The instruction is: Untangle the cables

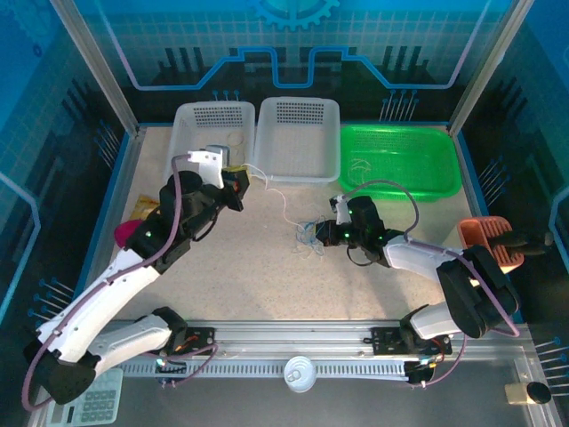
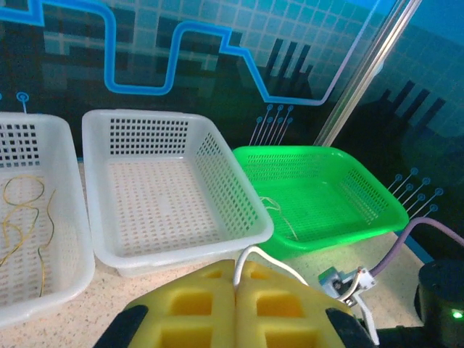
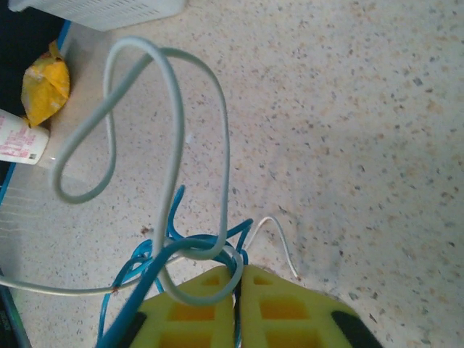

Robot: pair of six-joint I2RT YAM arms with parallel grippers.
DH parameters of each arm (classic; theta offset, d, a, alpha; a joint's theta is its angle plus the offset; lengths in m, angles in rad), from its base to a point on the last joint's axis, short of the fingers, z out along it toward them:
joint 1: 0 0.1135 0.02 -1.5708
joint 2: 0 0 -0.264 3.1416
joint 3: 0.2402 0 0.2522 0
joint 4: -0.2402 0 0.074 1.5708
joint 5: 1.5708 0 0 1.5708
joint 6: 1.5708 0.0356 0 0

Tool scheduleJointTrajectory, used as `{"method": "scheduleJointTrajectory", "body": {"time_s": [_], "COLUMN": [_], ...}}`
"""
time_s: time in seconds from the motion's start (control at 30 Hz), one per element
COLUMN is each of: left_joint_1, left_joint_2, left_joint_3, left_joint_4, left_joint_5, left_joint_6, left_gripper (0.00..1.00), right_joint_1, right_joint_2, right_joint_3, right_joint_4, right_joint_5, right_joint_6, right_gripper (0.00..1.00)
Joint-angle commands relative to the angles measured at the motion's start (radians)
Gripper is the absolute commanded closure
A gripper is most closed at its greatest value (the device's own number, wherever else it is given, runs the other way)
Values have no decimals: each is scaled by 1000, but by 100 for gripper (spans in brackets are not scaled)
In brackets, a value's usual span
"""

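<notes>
The white cable's loop is tangled with the blue cable (image 3: pixel 230 259) that my right gripper holds, so next my right gripper opens and backs away while my left gripper lifts the white cable (image 1: pixel 284 205).
A small tangle of blue and white cables (image 1: pixel 311 237) lies mid-table. One thin white cable (image 1: pixel 277 191) runs from it up to my left gripper (image 1: pixel 242 184), which hovers before the white baskets. In the left wrist view the left gripper (image 2: pixel 235 265) is shut on that white cable (image 2: pixel 255 252), which loops out of the pad tips. My right gripper (image 1: pixel 327 233) sits at the tangle's right edge. In the right wrist view the right gripper (image 3: pixel 238 270) is pinched on a blue cable (image 3: pixel 138 270) and a white cable (image 3: pixel 174 94) that loops upward from the pads.
Two white baskets (image 1: pixel 184 142) (image 1: pixel 333 147) and a green basket (image 1: pixel 444 151) line the back edge. The left white basket (image 2: pixel 69 167) holds yellowish cables (image 2: pixel 22 217); the green basket (image 2: pixel 377 210) holds a thin strand (image 2: pixel 279 214). A yellow packet (image 3: pixel 47 87) lies at the table's left.
</notes>
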Motion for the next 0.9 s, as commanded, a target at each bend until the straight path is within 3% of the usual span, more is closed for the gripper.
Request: {"method": "scheduleJointTrajectory", "body": {"time_s": [0.0,0.03,0.13,0.17,0.27,0.37,0.87], "left_joint_1": [4,4,4,4,4,3,3], "left_joint_2": [-17,-15,-3,3,22,31,55], "left_joint_3": [62,71,104,116,143,159,372], "left_joint_4": [15,15,8,3,-8,-7,-31], "left_joint_5": [40,54,99,114,144,148,126], "left_joint_6": [12,5,-6,-9,-18,-25,0], "left_gripper": [100,100,100,100,100,100,100], "right_joint_1": [-9,-9,-7,-7,-5,-5,-8], "right_joint_2": [21,23,30,33,36,39,98], "right_joint_3": [36,38,43,44,43,43,30], "right_joint_4": [-54,-56,-55,-54,-50,-51,-38], "right_joint_5": [22,24,22,21,19,22,72], "right_joint_6": [-14,-14,-12,-14,-14,-15,-17], "right_gripper": [86,84,67,67,79,100,100]}}
